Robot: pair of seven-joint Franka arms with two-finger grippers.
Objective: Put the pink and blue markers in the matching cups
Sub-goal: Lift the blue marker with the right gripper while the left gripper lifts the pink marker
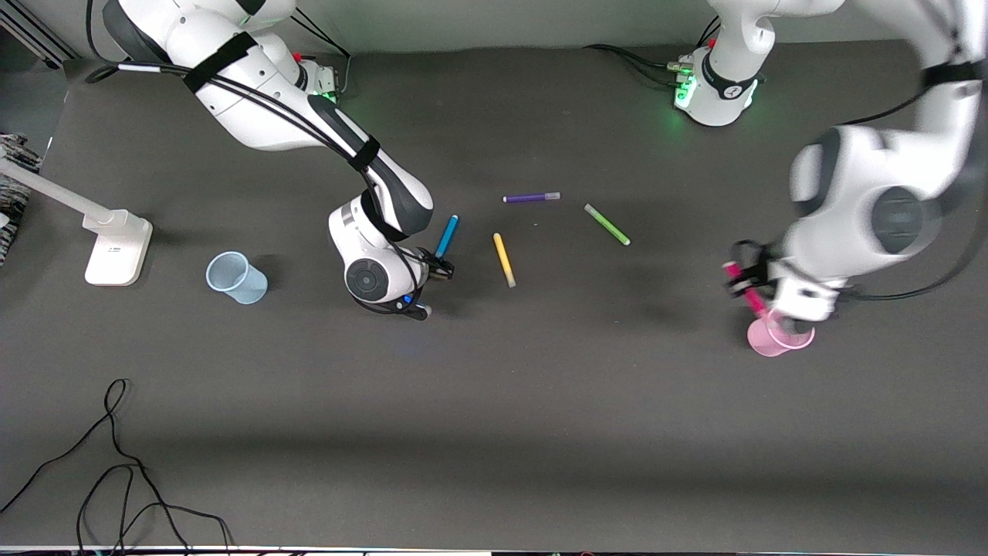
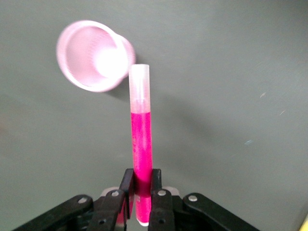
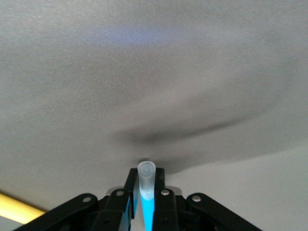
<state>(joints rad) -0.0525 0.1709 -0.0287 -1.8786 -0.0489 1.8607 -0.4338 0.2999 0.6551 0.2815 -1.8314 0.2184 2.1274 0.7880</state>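
I should use my left gripper to swing the marker over the cup's opening (image 2: 91,56) and stand it upright, because the pink marker's pale tip (image 2: 139,74) slants beside the pink cup's side.
My left gripper (image 1: 745,284) is shut on the pink marker (image 1: 744,290) and holds it tilted, its pale end just above the rim of the pink cup (image 1: 778,338). In the left wrist view the pink marker (image 2: 141,139) sits between the fingers and the pink cup (image 2: 91,55) lies just past its tip. My right gripper (image 1: 440,266) is shut on the blue marker (image 1: 447,235), tilted above the table's middle. The right wrist view shows the blue marker (image 3: 146,185) end-on in the jaws. The blue cup (image 1: 234,277) stands toward the right arm's end.
A yellow marker (image 1: 503,259), a lime-green marker (image 1: 607,225) and a purple marker (image 1: 531,198) lie on the dark table near its middle. A white stand (image 1: 116,247) sits past the blue cup at the right arm's end. Black cable (image 1: 116,479) loops near the front edge.
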